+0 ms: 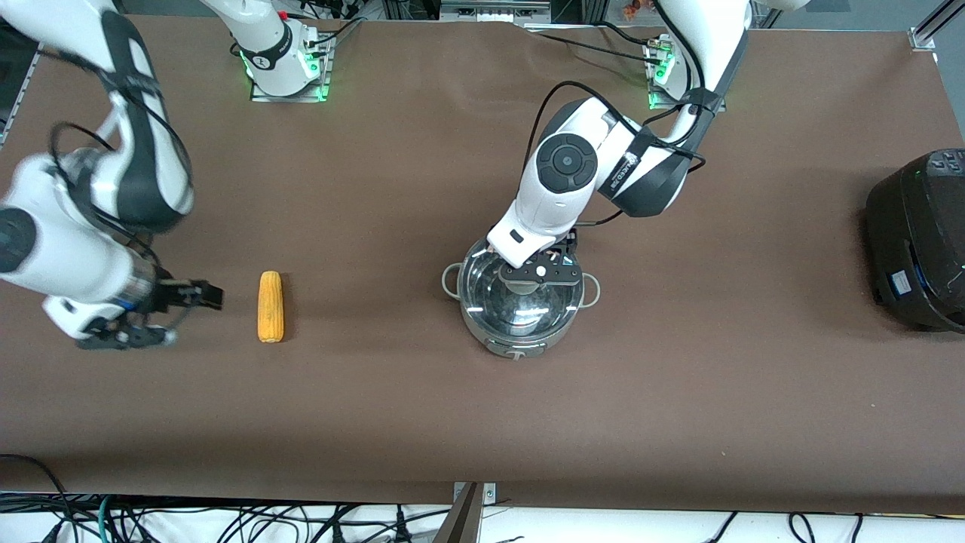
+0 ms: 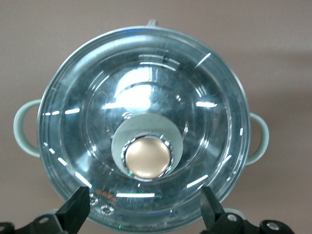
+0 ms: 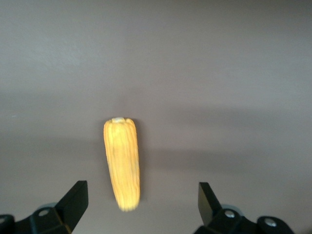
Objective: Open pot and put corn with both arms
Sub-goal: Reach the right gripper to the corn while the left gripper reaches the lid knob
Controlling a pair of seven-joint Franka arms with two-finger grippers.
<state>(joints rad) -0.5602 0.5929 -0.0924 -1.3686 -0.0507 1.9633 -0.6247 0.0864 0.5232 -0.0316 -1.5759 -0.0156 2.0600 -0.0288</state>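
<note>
My gripper will uncover an empty steel pot (image 1: 517, 336) when it lifts the glass lid, because only shiny rings and glare (image 2: 134, 95) can be seen through the lid.
The steel pot (image 1: 520, 320) stands mid-table with its glass lid (image 2: 97, 122) on, brass knob (image 2: 147, 157) at the centre. My left gripper (image 1: 540, 275) hangs open just over the lid; in the left wrist view its gripper (image 2: 146, 207) has its fingers spread wide, the knob centred just ahead of them, and touching nothing. The yellow-orange corn (image 1: 271, 306) lies flat on the brown table toward the right arm's end. My right gripper (image 1: 188, 313) is raised near the corn, open and empty. The right wrist view shows the corn (image 3: 123, 163) just ahead of the right gripper (image 3: 142, 202).
A big black cooker (image 1: 920, 241) stands at the left arm's end of the table. The pot's loop handles (image 1: 452, 280) stick out on both sides. Cables hang along the table's near edge (image 1: 301, 520).
</note>
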